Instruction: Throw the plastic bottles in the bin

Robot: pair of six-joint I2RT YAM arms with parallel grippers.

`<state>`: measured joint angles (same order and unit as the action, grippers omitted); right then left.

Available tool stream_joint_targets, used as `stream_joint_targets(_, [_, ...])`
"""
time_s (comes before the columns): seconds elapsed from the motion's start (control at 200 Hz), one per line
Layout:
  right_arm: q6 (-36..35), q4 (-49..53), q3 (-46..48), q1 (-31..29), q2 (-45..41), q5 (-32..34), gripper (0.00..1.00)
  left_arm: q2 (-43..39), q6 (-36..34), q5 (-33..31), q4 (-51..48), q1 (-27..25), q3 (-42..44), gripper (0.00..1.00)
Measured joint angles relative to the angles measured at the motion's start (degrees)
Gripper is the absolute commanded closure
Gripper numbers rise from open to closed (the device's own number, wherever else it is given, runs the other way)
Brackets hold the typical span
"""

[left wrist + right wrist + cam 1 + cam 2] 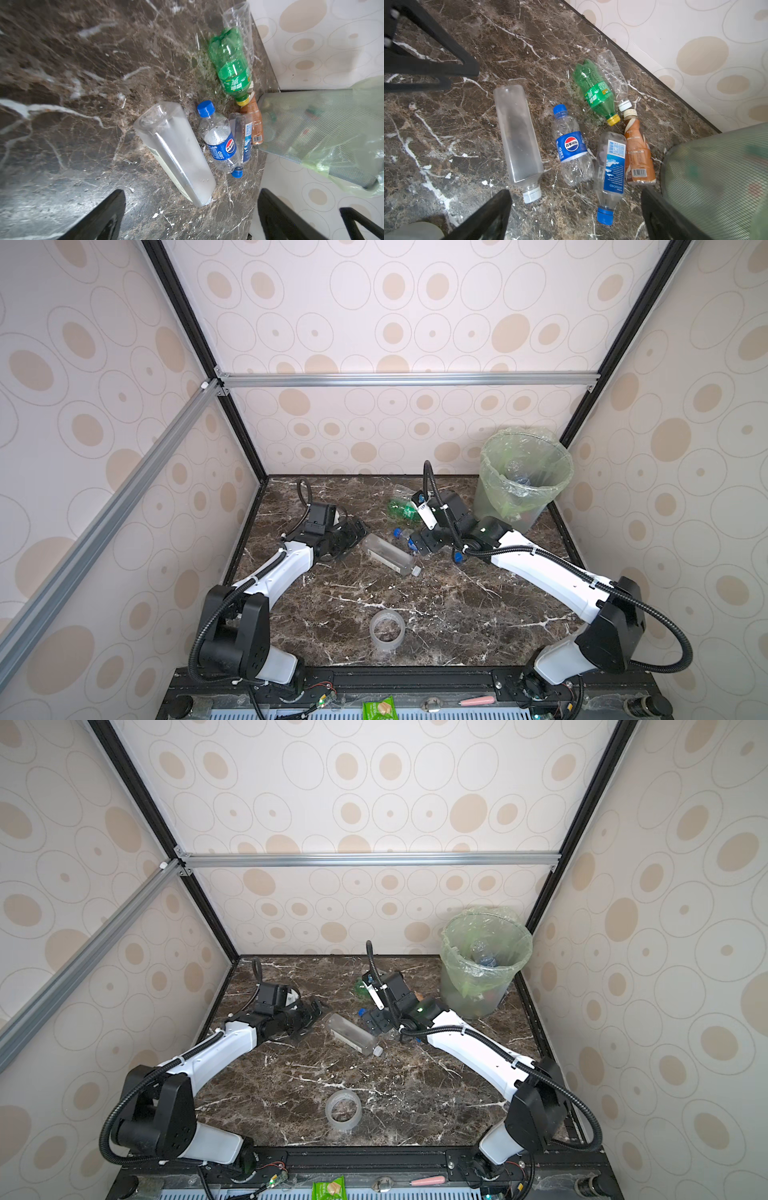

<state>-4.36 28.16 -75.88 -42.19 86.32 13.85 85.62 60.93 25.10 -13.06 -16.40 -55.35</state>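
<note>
My left gripper has the square bottle's base facing it, far from the bin (524,480), so it should take hold of that end (371,544) of the bottle and hand the bottle to my right gripper.
Several plastic bottles lie on the marble table by the bin (523,477): a big clear square one (518,137), a blue-label cola one (572,149), a green one (596,93), a crushed clear one (612,76), a brown one (638,153) and a blue-capped water one (611,166). Another bottle (517,473) lies inside the bin. My right gripper (575,207) hovers open and empty over the cluster. My left gripper (192,207) is open and empty beside the square bottle's (174,151) base.
A clear tape roll ring (387,628) lies near the table's front middle. A green snack packet (379,708) sits on the rail below the front edge. The bin stands in the back right corner against the patterned walls.
</note>
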Motion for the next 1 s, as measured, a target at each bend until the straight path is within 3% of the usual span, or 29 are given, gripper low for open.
stream_joint_targets(0.29, [1.1,-2.0,4.8,0.5,-3.1,0.4,0.00,10.1,9.9,-6.3,-8.0,-7.1,-9.7,0.01])
stream_joint_targets(0.53, [1.6,-4.0,6.9,0.5,-4.4,0.5,0.00,14.3,15.3,-9.8,-13.5,-7.5,-12.9,0.01])
stream_joint_targets(0.8, [1.6,-5.4,8.6,1.0,-6.3,1.0,0.00,23.3,16.0,-10.5,-17.2,-7.5,-21.3,0.01])
stream_joint_targets(1.0, [1.6,-6.1,9.5,1.4,-6.4,1.0,0.00,26.2,16.2,-10.5,-18.3,-7.5,-22.7,0.16])
